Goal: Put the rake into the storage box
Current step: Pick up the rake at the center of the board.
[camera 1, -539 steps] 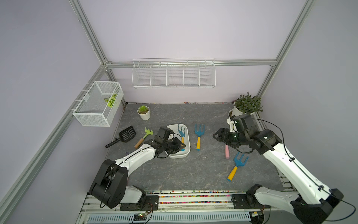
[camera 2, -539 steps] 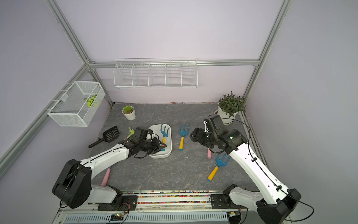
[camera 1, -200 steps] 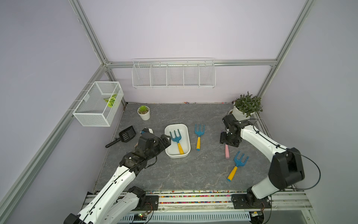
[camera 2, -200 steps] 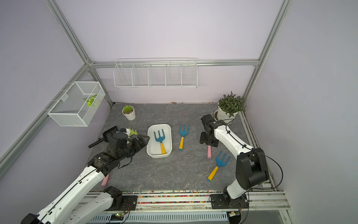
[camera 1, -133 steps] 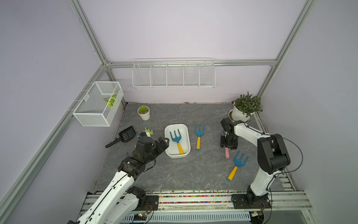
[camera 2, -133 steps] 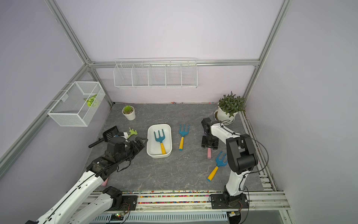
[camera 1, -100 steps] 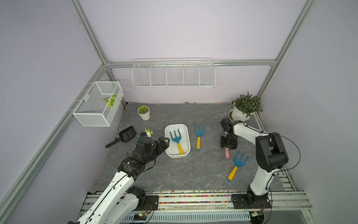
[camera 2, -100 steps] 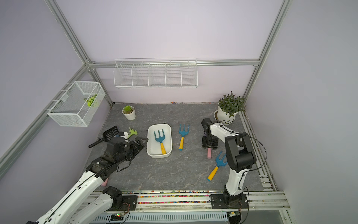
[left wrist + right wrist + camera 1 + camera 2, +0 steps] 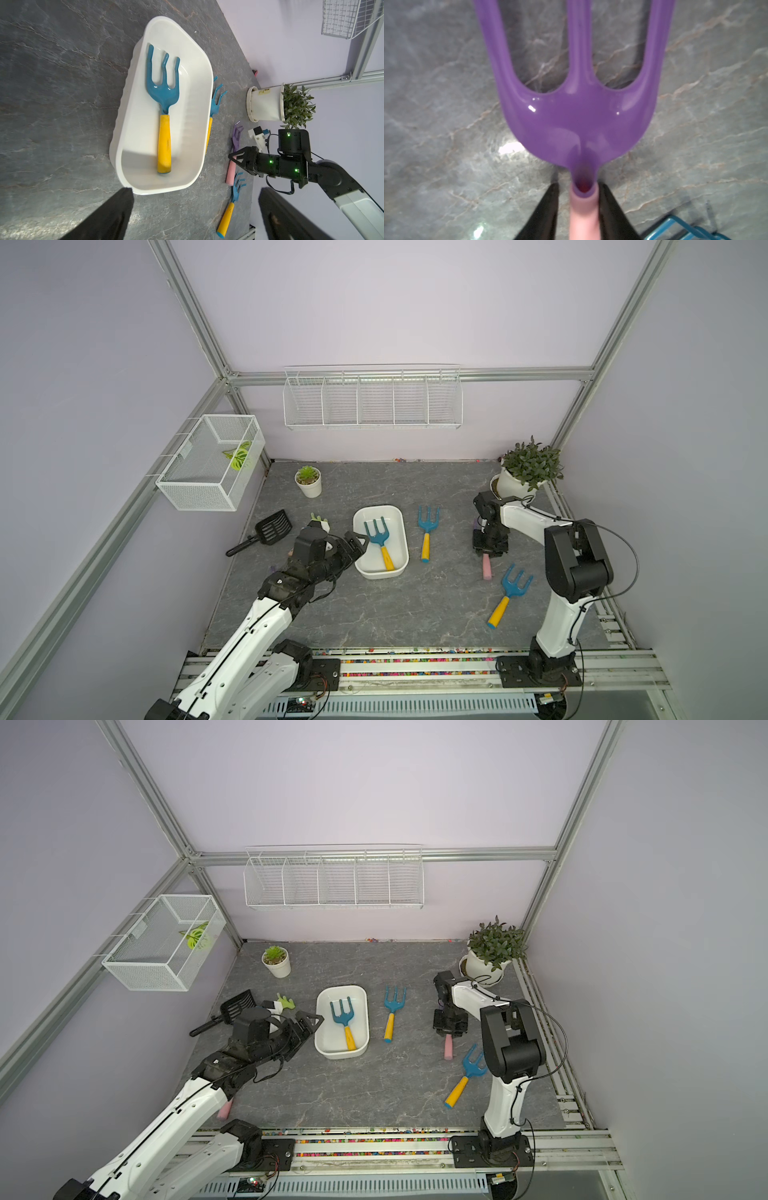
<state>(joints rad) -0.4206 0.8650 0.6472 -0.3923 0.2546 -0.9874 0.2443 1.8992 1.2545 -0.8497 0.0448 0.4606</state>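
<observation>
The purple rake (image 9: 578, 120) in my right gripper is a long way from the storage box, so I should pass the pink handle's loose end (image 9: 486, 573) to my left gripper.
The white storage box (image 9: 380, 509) (image 9: 341, 989) (image 9: 187, 128) lies mid-table with a blue rake with a yellow handle (image 9: 380, 541) (image 9: 344, 1020) (image 9: 163, 97) inside it. My left gripper (image 9: 358, 543) (image 9: 312, 1026) (image 9: 194, 191) hovers open and empty at the box's left side. A purple rake with a pink handle (image 9: 486, 568) (image 9: 448, 1048) (image 9: 577, 116) lies flat on the table to the right. My right gripper (image 9: 489, 549) (image 9: 449, 1031) (image 9: 578, 187) points down over it, fingers closed around the top of the pink handle.
Two more blue rakes lie loose: one beside the box (image 9: 427, 526), one at the front right (image 9: 513, 585). A large potted plant (image 9: 528, 472) stands behind the right arm. A small pot (image 9: 309, 483) and a black scoop (image 9: 270, 531) are on the left.
My right gripper came down over the purple rake's pink handle and its jaws narrowed onto it. The left arm moved slightly towards the box, its gripper open.
</observation>
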